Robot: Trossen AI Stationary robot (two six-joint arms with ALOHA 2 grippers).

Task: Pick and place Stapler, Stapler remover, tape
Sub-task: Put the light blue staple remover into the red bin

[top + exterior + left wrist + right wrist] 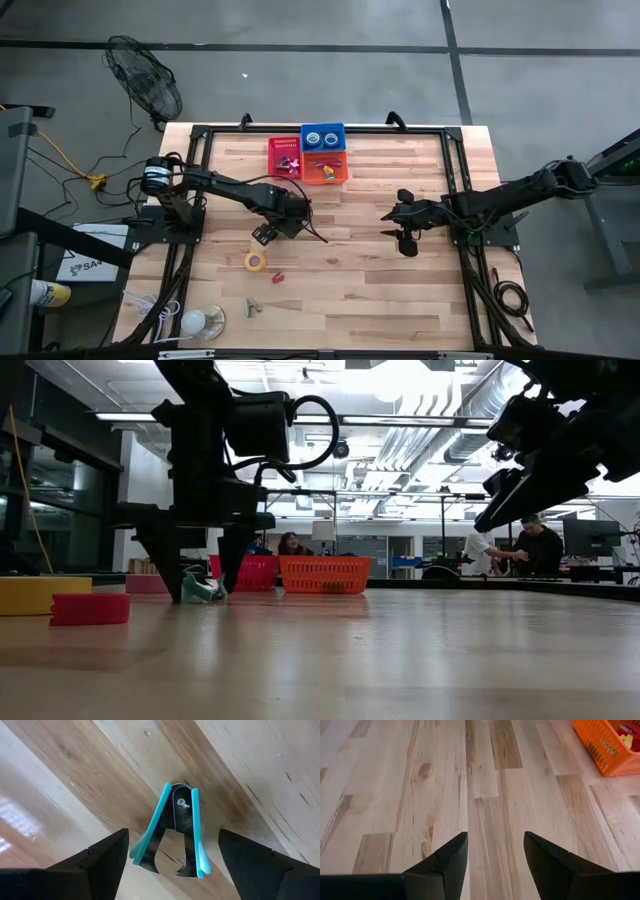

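Observation:
The staple remover [174, 822] will swing closed when I squeeze it with my left gripper, because its teal arms spread out from a riveted pivot [181, 801].
The staple remover [172, 832], teal with steel jaws, lies flat on the wood. My left gripper [172, 865] points down over it, open, with one finger on either side and a gap to each. In the low view the remover [203, 588] shows between the fingertips of that gripper [198, 565]. The yellow tape roll [256, 261] and a small pink stapler [277, 277] lie on the table nearer the front edge. My right gripper [397, 228] hangs open above bare wood at the right, with nothing between its fingers [445, 860].
A red basket [284, 156], a blue one [323, 135] and an orange one [327, 167] stand together at the table's far edge. A small grey object [252, 306] and a white round thing [195, 322] lie near the front left. Bare wood lies between the two arms.

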